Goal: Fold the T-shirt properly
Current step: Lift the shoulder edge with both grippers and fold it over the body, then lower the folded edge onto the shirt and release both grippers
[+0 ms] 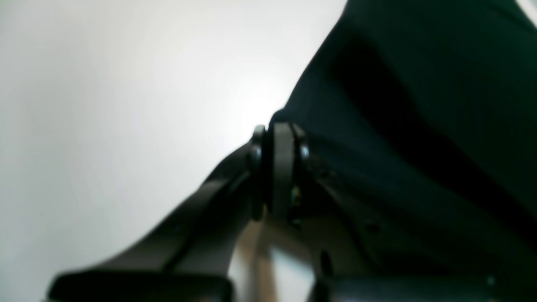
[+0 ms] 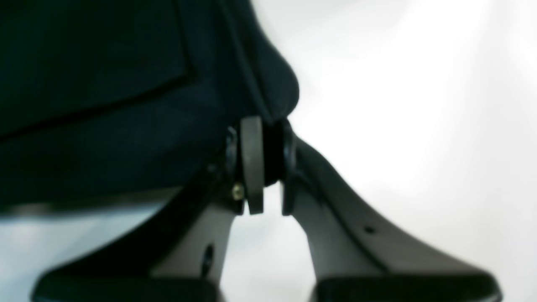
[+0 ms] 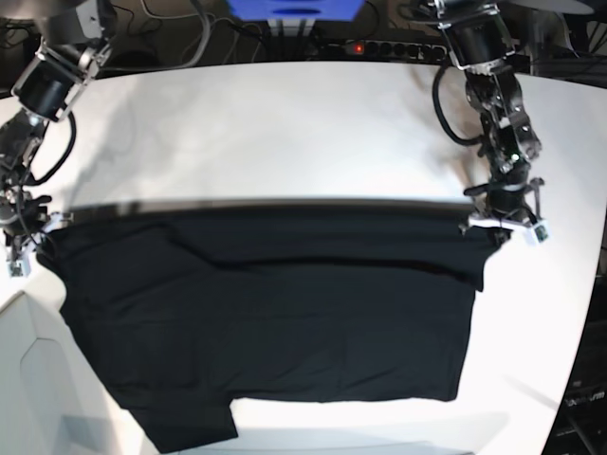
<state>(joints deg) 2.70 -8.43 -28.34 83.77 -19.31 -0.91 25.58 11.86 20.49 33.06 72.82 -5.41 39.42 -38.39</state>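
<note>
Next, I pull the T-shirt's near edge back toward my base (image 3: 303,85) with my left gripper and my right gripper to flatten it, because the T-shirt's body folds (image 3: 318,263) under that edge.
The black T-shirt (image 3: 275,322) lies spread across the near half of the white table (image 3: 285,123), its far edge stretched in a straight line between both arms. No print or label shows. My left gripper (image 3: 503,224) is at the far right corner of the cloth, and in the left wrist view the left gripper (image 1: 277,167) is shut on a fold of the T-shirt (image 1: 419,105). My right gripper (image 3: 28,242) is at the far left corner. In the right wrist view the right gripper (image 2: 264,163) pinches the edge of the T-shirt (image 2: 105,105) between its pads.
A power strip (image 3: 389,47) with a red light, cables and a blue box (image 3: 294,9) sit behind the table's far edge. The table's right edge runs close to my left arm. A sleeve (image 3: 190,427) hangs near the front edge.
</note>
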